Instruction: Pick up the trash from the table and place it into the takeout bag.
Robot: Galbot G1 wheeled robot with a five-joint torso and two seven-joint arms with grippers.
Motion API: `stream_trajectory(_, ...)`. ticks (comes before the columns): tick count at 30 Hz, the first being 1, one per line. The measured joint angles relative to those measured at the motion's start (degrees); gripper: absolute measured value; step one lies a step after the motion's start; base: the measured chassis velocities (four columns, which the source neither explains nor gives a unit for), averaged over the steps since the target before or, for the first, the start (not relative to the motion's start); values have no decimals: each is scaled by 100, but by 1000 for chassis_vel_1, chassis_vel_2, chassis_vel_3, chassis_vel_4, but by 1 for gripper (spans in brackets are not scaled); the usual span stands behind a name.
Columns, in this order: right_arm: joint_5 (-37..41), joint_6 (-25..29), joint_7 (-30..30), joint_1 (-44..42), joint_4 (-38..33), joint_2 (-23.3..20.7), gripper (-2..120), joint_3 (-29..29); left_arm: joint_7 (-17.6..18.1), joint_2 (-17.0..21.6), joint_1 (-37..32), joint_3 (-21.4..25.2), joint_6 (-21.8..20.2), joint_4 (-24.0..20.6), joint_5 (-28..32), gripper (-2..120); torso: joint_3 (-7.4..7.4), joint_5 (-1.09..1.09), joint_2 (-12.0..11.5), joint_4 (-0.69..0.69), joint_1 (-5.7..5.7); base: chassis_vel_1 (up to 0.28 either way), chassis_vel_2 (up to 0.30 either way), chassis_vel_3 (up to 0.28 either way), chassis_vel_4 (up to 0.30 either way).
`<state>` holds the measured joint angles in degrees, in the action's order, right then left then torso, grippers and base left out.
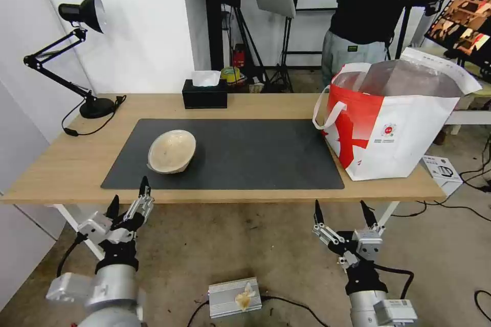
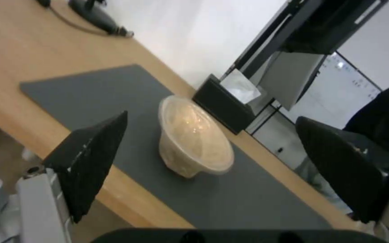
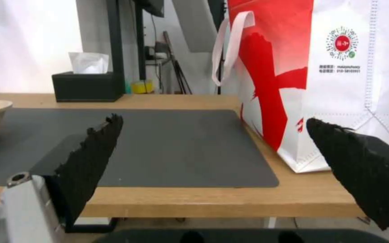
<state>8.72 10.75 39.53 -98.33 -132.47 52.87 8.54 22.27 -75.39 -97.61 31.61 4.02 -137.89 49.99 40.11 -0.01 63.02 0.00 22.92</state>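
Note:
The bowl (image 1: 172,152) spreads out to a wide rim, so it will stay high in the takeout bag's opening when the robot lowers it in.
One piece of trash, a beige lidded plastic bowl (image 1: 172,151), stands upright on the left part of the dark grey mat (image 1: 255,158) of the table (image 1: 66,163). The takeout bag (image 1: 394,122) stands open at the table's right end, its foil lining showing. My left gripper (image 1: 129,190) hovers open just off the front edge, below and short of the bowl (image 2: 194,141). My right gripper (image 1: 340,205) is open below the front edge, near the bag (image 3: 338,84). Both hold nothing.
A black tissue box (image 1: 205,93) sits at the table's back edge and a black desk lamp (image 1: 82,51) at the back left corner. A person stands behind the bag. On the floor lie a silver box (image 1: 234,296) and a white carton (image 1: 442,171).

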Motion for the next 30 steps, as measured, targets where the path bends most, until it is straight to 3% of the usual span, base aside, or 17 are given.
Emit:
stream_trajectory(6,0,0,0,0,-1,0,100,0,427,122,187,108,-272,-242,1119,100,0,1,0,0,0,0,0,0,0)
stream_trajectory(10,0,0,0,0,-2,0,100,0,676,253,323,125,-466,-276,1505,100,0,0,0,0,0,0,0,0,0)
stream_trajectory(23,0,-1,0,0,-2,0,100,0,1291,867,889,144,-778,-7,2215,100,0,0,0,0,0,0,0,0,0)
stream_trajectory(27,1,-1,0,0,-2,0,100,0,1566,1050,1064,121,-965,99,2336,100,0,0,-1,0,0,0,0,0,0)
stream_trajectory(30,0,-1,0,0,-2,0,100,0,1994,1380,1442,67,-1145,273,2681,100,0,0,0,0,0,0,0,0,0)
